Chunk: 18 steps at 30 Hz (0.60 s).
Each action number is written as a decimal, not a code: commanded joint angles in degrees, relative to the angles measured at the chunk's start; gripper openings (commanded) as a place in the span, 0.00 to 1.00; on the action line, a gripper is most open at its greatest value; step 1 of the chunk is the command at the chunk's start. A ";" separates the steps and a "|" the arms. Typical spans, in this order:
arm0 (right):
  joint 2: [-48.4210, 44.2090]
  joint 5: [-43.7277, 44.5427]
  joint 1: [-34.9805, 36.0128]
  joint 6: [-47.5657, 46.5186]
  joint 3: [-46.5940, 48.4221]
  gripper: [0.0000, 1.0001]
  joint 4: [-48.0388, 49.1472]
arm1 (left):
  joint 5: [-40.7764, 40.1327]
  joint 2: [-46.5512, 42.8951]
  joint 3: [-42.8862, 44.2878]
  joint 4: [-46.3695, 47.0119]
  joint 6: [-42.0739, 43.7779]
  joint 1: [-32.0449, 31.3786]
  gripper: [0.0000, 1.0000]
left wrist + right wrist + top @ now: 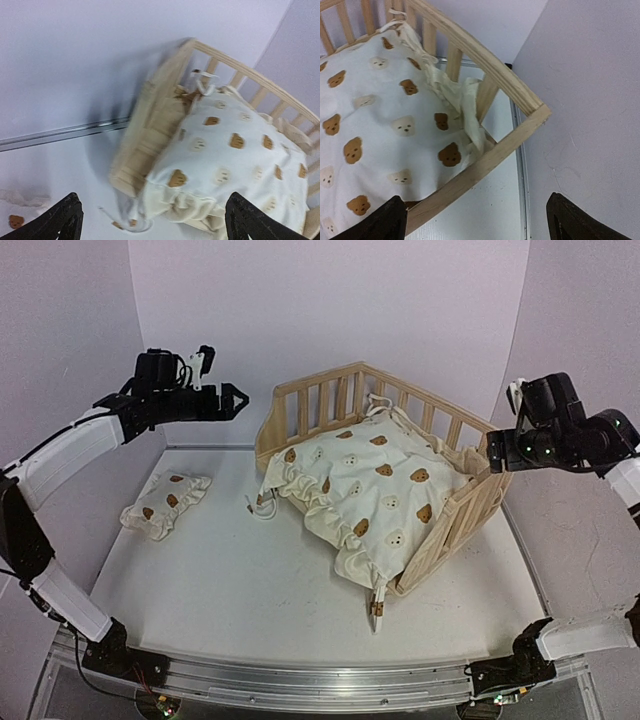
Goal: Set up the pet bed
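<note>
My left gripper is far from the cushion's bunched corner [468, 462], and the frame is standing crooked. So my right gripper should first push the slatted end rail [452, 530] around.
The pet bed's pine frame [300, 400] stands at the table's middle back, with slatted rails. The cream bear-print cushion [370, 485] lies in it, and its front ruffle spills over the open side. The small matching pillow [165, 502] lies on the table to the left. My left gripper [238, 400] hangs open in the air left of the frame's left rail and holds nothing. In the left wrist view the frame [150, 135] and cushion [235, 155] lie beyond the open left gripper [152, 225]. My right gripper [497, 452] is open above the frame's right corner [485, 165], apart from it.
Two cushion ties trail onto the table, one at the front left [262, 505] and one at the front corner [377, 608]. White walls close in at the back and on both sides. A metal rail [300, 680] runs along the near edge by the arm bases.
</note>
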 commanded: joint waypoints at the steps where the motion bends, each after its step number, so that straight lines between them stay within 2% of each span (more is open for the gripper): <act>1: 0.88 -13.42 -13.59 -0.03 -1.32 0.98 4.55 | 9.35 -4.44 -5.27 1.50 -3.75 -9.21 0.99; 5: 3.22 -22.31 -21.17 0.50 -1.83 0.98 7.30 | 11.21 -7.56 -9.74 7.59 -7.01 -16.25 0.99; 7: 5.02 -30.39 -25.97 2.02 -0.94 0.96 8.25 | 9.86 -8.38 -10.86 8.50 -7.46 -18.98 0.99; 9: 6.34 -35.18 -26.51 3.12 -0.59 0.84 8.88 | 9.56 -9.11 -11.81 8.95 -7.57 -20.83 0.99; 13: 5.73 -35.67 -26.47 4.20 -1.06 0.61 7.70 | 9.18 -10.58 -14.01 9.46 -8.26 -22.44 0.99; 18: 5.37 -39.43 -26.42 3.31 -3.68 0.51 6.26 | 7.82 -11.43 -15.45 9.47 -7.96 -23.37 0.99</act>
